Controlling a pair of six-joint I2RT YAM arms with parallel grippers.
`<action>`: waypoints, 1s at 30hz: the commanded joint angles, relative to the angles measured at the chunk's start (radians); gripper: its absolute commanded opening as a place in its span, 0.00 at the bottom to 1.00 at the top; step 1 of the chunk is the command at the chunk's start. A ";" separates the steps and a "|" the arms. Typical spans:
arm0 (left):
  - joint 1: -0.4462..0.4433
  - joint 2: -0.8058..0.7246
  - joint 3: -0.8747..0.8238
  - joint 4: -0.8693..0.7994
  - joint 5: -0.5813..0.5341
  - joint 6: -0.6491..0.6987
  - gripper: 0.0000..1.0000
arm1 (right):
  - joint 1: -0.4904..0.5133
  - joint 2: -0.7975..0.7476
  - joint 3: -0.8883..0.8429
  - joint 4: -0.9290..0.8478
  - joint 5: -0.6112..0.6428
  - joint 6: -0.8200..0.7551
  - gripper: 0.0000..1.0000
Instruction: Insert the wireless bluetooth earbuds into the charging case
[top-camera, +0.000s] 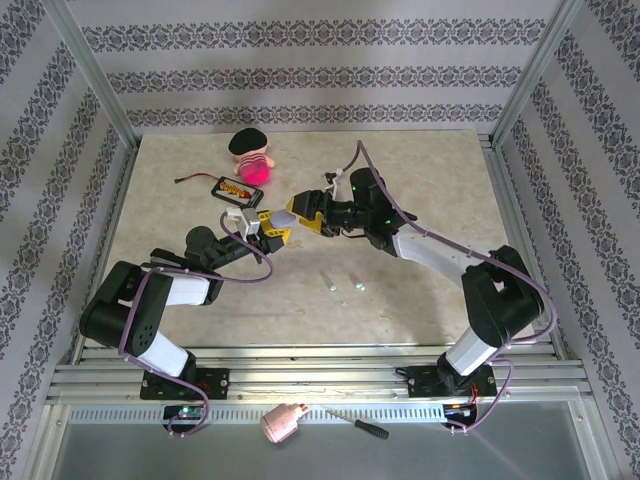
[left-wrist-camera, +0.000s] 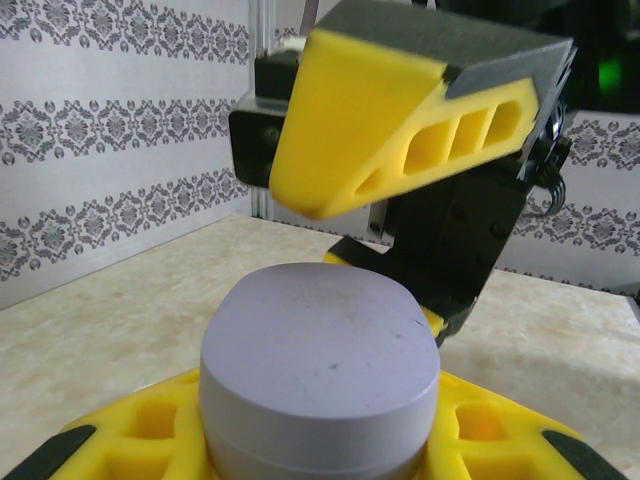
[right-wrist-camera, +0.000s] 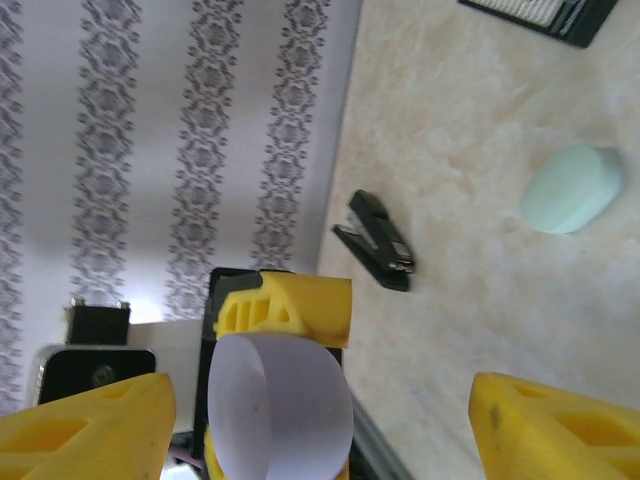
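The lilac case (top-camera: 284, 218) fills my left gripper. Next, my right gripper takes it and puts it down before my left gripper grabs the mint-green case (right-wrist-camera: 573, 190).
My left gripper (left-wrist-camera: 320, 445) is shut on a lilac pebble-shaped charging case (left-wrist-camera: 320, 365), lid closed, held above the table. From the top, the left gripper (top-camera: 268, 226) and my right gripper (top-camera: 300, 214) meet over the table's middle. The right gripper (right-wrist-camera: 320, 435) is open. Its yellow fingers (right-wrist-camera: 85, 430) stand wide on either side of the case (right-wrist-camera: 280, 410), which sits nearer the left one and touches neither. One right finger (left-wrist-camera: 400, 120) hangs just above the case. Two pale stem-shaped earbuds (top-camera: 326, 280) (top-camera: 358, 284) lie loose on the table in front of both grippers.
A doll (top-camera: 252, 155) and a black tray (top-camera: 240, 190) sit at the back left. In the right wrist view a black stapler (right-wrist-camera: 380, 240) and a mint-green case (right-wrist-camera: 572, 188) lie on the table. A pink object (top-camera: 283, 424) and a screwdriver (top-camera: 360, 425) rest below the front rail.
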 joint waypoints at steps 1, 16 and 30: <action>0.005 -0.002 0.025 0.058 -0.023 0.023 0.16 | 0.006 0.043 -0.035 0.313 -0.067 0.206 0.70; 0.003 0.012 0.033 0.052 -0.033 0.028 0.17 | 0.021 0.094 -0.039 0.369 -0.077 0.223 0.20; 0.005 -0.007 0.018 -0.006 -0.063 0.067 0.91 | -0.029 0.090 -0.060 0.232 0.035 0.107 0.20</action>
